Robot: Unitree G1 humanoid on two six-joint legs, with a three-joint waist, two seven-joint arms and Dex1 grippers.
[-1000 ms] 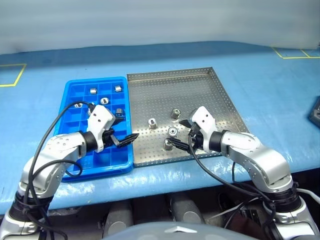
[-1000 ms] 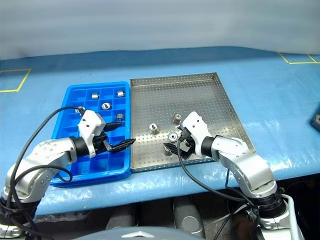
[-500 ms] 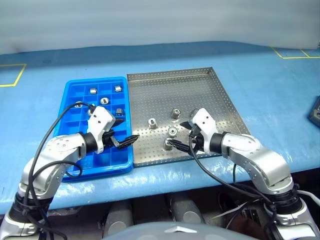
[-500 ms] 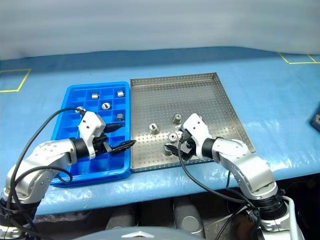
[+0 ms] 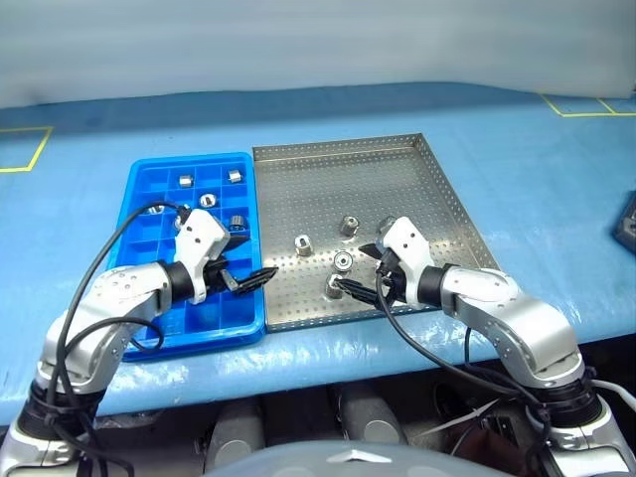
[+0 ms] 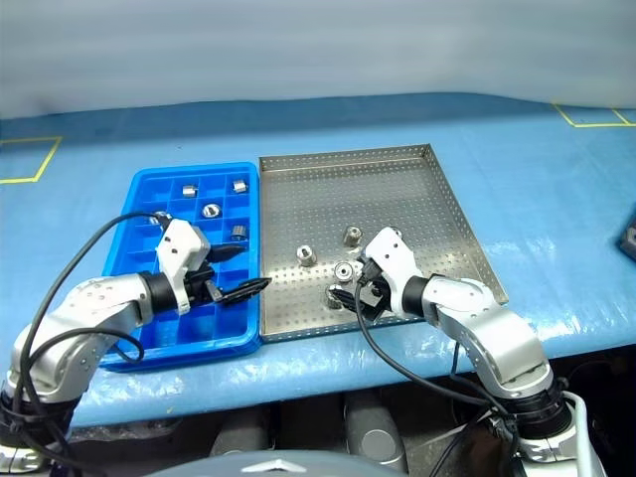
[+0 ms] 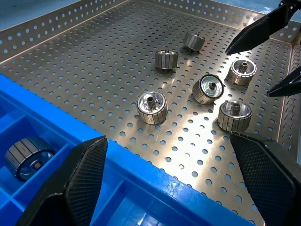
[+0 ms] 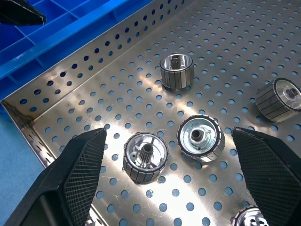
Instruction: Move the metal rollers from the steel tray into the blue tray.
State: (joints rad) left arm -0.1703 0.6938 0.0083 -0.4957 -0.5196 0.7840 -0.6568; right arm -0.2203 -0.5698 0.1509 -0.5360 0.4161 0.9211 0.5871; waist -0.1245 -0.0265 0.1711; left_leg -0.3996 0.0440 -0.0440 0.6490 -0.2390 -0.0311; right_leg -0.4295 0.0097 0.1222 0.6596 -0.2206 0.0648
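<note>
My left gripper should keep reaching until its fingers are on both sides of the roller, since in the steel tray, the roller [image 5: 303, 244] nearest the blue tray stands clear of its neighbours.
The steel tray [image 5: 397, 179] lies on the blue-covered table, with several metal rollers [image 5: 303, 243] loose on its perforated floor near the front. The blue tray [image 5: 149, 184] sits against its left side and holds several rollers [image 5: 207, 200] in its compartments. My left gripper [image 5: 256, 255] hangs open over the blue tray's right edge, pointing at the steel tray. My right gripper [image 5: 355, 266] is open low over the steel tray's front. Two rollers [image 8: 145, 157] [image 8: 201, 136] lie just ahead between its fingers [image 8: 80, 174], untouched. From the left wrist, the loose rollers [image 7: 152, 107] lie ahead.
Yellow tape marks [image 5: 25, 149] sit on the table cover at the far left and far right. A dark object [image 5: 628, 224] lies at the right edge. Black cables [image 5: 109, 248] loop from both wrists. The far half of the steel tray is bare.
</note>
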